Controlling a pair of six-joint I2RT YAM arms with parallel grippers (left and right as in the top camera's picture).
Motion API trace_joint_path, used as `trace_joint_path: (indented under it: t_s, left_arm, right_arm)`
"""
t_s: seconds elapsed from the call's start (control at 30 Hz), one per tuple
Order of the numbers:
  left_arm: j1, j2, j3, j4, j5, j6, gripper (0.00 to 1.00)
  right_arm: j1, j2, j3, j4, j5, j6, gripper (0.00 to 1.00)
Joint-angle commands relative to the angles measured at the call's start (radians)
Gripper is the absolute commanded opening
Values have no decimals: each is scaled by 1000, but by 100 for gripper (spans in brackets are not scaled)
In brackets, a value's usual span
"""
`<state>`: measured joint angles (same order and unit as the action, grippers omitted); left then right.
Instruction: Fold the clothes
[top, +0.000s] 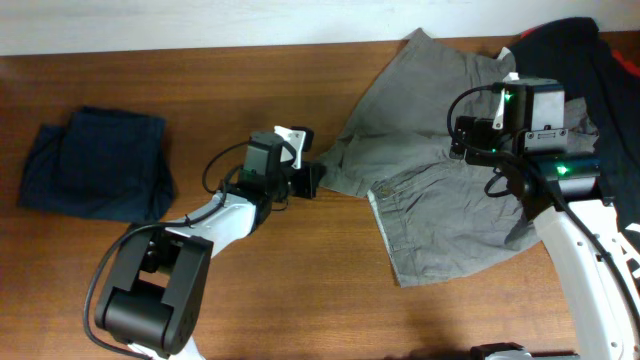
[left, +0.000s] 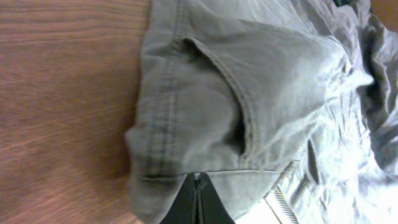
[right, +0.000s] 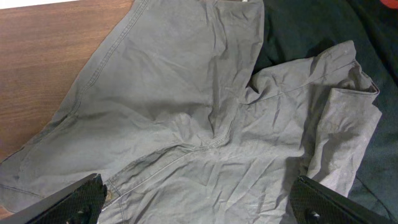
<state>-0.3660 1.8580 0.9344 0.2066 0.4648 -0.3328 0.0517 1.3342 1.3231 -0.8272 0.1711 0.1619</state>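
Note:
I should use my left gripper to pull the grey shorts clear and then grab their near corner (top: 405, 279) before folding, because the shorts lie crooked, partly over the black garment.
Grey shorts (top: 440, 170) lie spread and creased on the wooden table, right of the middle. My left gripper (top: 312, 180) is shut at their left corner. In the left wrist view its closed fingertips (left: 198, 179) pinch the hem edge of the shorts (left: 249, 81), below a pocket seam, with a pale stitched edge of the cloth (left: 280, 200) beside them. My right gripper (top: 470, 150) hovers over the middle of the shorts. In the right wrist view its fingers (right: 199, 199) are wide open and empty above the grey cloth (right: 186, 93).
A folded navy garment (top: 95, 165) lies at the far left. A black garment (top: 605, 80) with a red edge lies at the right, partly under the shorts, and shows in the right wrist view (right: 311, 25). Bare wood (top: 300, 270) lies in front.

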Motion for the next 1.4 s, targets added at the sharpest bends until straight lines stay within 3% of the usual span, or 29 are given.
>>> trace_joint_path:
  t_s: [0.0, 0.07, 0.13, 0.53, 0.7, 0.8, 0.87, 1.07, 1.23, 1.27, 1.3, 1.33, 1.37]
  left_arm:
    - [16, 12, 11, 2, 5, 10, 44]
    - [16, 12, 11, -1, -11, 12, 59]
    - [16, 15, 11, -18, -51, 11, 64]
    - [-3, 62, 11, 92, -13, 12, 65]
    - [-13, 66, 11, 91, -15, 12, 39]
    - [-13, 66, 11, 91, -15, 12, 11]
    - [-13, 66, 11, 91, -15, 12, 0]
    - [57, 8, 18, 87, -16, 12, 0]
    - [305, -62, 158, 84, -16, 11, 0]
    - [381, -61, 233, 47, -16, 11, 7]
    - [438, -59, 299, -23, -15, 11, 70]
    - [474, -59, 343, -150, 2, 12, 99]
    - [481, -60, 351, -203, 13, 12, 99]
  right_arm:
    - [-7, -13, 12, 0, 13, 13, 99]
    - [-7, -13, 12, 0, 13, 13, 99]
    - [-7, -13, 12, -1, 13, 13, 99]
    - [-7, -13, 12, -8, 13, 13, 99]
    - [-7, -13, 12, -8, 13, 13, 99]
    - [-7, -13, 12, -8, 13, 13, 99]
    - [-7, -13, 12, -8, 13, 13, 99]
    - [-7, -13, 12, -8, 13, 12, 99]
    - [-7, -13, 12, -8, 13, 12, 99]
    - [-7, -13, 12, -9, 13, 12, 99]
    - [-7, -13, 12, -11, 13, 13, 99]
    - [-7, -13, 12, -12, 13, 13, 99]
    - [-7, -13, 12, -12, 13, 12, 99]
